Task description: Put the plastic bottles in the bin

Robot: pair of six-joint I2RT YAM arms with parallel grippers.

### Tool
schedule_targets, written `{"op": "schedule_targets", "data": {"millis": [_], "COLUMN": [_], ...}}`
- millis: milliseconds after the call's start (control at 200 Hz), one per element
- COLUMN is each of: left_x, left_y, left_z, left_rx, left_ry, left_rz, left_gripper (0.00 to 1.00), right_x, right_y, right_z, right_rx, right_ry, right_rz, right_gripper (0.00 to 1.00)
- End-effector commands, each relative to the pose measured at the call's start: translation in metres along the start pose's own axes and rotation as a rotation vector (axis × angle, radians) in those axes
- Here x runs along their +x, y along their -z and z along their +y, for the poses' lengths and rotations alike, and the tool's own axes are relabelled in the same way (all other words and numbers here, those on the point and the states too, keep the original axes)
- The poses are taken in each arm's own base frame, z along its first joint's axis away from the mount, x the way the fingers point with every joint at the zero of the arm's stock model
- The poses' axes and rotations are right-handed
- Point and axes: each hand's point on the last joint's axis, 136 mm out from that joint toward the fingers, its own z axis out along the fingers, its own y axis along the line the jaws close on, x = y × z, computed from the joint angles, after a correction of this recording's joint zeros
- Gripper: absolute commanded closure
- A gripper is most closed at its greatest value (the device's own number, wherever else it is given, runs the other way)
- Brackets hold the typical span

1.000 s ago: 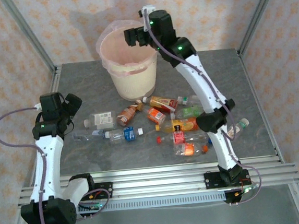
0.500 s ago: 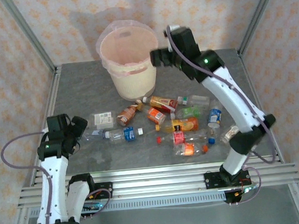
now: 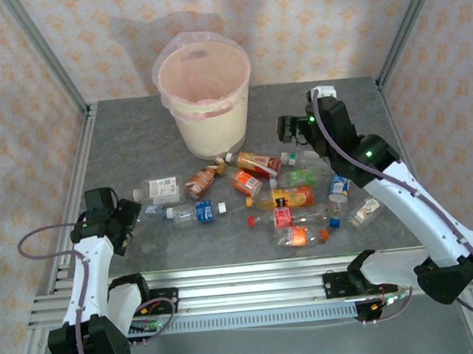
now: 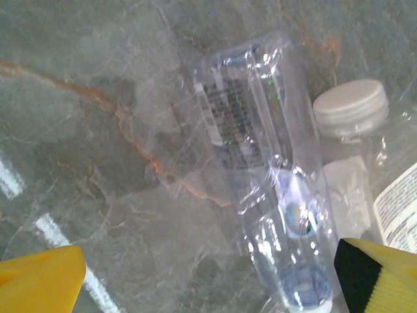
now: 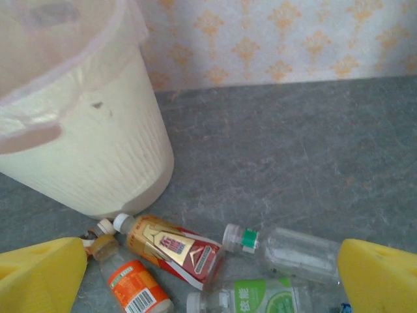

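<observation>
The clear bottle's body [image 4: 270, 156] lies lengthwise between the open fingers of the robot's left gripper, so that gripper should keep lowering until they straddle the bottle's bottom end [image 4: 244, 59], then close.
The cream-white bin [image 3: 213, 131] with a pink liner stands at the back of the table; its wall [image 5: 85, 153] also fills the upper left of the right wrist view. Several plastic bottles lie scattered in front of it, among them a red-and-gold one [image 3: 257, 163] [image 5: 172, 248], a green-labelled one [image 3: 299, 176] [image 5: 260, 300] and a clear one with a green band [image 5: 287, 251]. My right gripper [image 3: 292, 131] [image 5: 212, 280] hangs open above these, holding nothing. My left gripper [image 3: 124, 213] [image 4: 208, 277] is open low over a clear bottle [image 3: 143, 214] [image 4: 260, 163] at the pile's left end.
Caps [image 3: 253, 220] sit on the bottles. A white-capped bottle [image 4: 352, 107] lies just beyond the clear one. Metal frame posts [image 3: 53, 69] flank the table, and a ribbed aluminium rail [image 3: 246, 288] runs along the near edge.
The right arm has swung from over the bin down and to the right, ending above the bottles. The left arm has drawn back and lowered toward the clear bottle. Both grippers stayed open.
</observation>
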Motion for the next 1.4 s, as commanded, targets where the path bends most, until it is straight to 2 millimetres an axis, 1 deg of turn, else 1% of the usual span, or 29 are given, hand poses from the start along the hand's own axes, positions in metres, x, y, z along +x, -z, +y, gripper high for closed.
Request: {"op": "schedule_targets", "data": {"millis": [0, 160, 310, 390, 616, 881, 1131, 1286, 1396], "left_x": [-0.023, -0.035, -0.040, -0.041, -0.043, -0.037, -0.037, -0.034, -0.034], "left_y": [-0.002, -0.008, -0.020, -0.026, -0.040, -0.058, -0.072, -0.083, -0.088], "left_z": [-0.013, -0.017, -0.019, -0.019, -0.027, -0.020, -0.018, -0.014, -0.015], "left_rx": [0.050, 0.047, 0.027, 0.011, 0.020, -0.007, -0.030, -0.052, -0.057], "left_ry": [0.052, 0.091, 0.115, 0.119, 0.124, 0.142, 0.151, 0.173, 0.186], "left_rz": [-0.091, -0.122, -0.117, -0.106, -0.082, -0.052, -0.044, -0.025, -0.022], "left_gripper": [0.00, 0.00, 0.00, 0.00, 0.00, 0.00, 0.10, 0.20, 0.31], "right_x": [0.016, 0.030, 0.036, 0.039, 0.045, 0.053, 0.055, 0.056, 0.057], "right_y": [-0.012, -0.023, -0.028, -0.030, -0.037, -0.044, -0.046, -0.048, -0.048], "right_z": [-0.005, -0.002, 0.000, 0.001, 0.004, 0.007, 0.011, 0.010, 0.010], "right_rx": [0.036, 0.032, 0.035, 0.033, 0.026, 0.022, 0.010, 0.016, 0.023], "right_ry": [-0.025, -0.030, -0.026, -0.022, -0.019, -0.022, -0.021, -0.022, -0.021], "right_rz": [0.029, 0.068, 0.093, 0.100, 0.123, 0.153, 0.171, 0.176, 0.181], "right_gripper": [0.01, 0.01, 0.01, 0.01, 0.01, 0.01, 0.01, 0.01, 0.01]}}
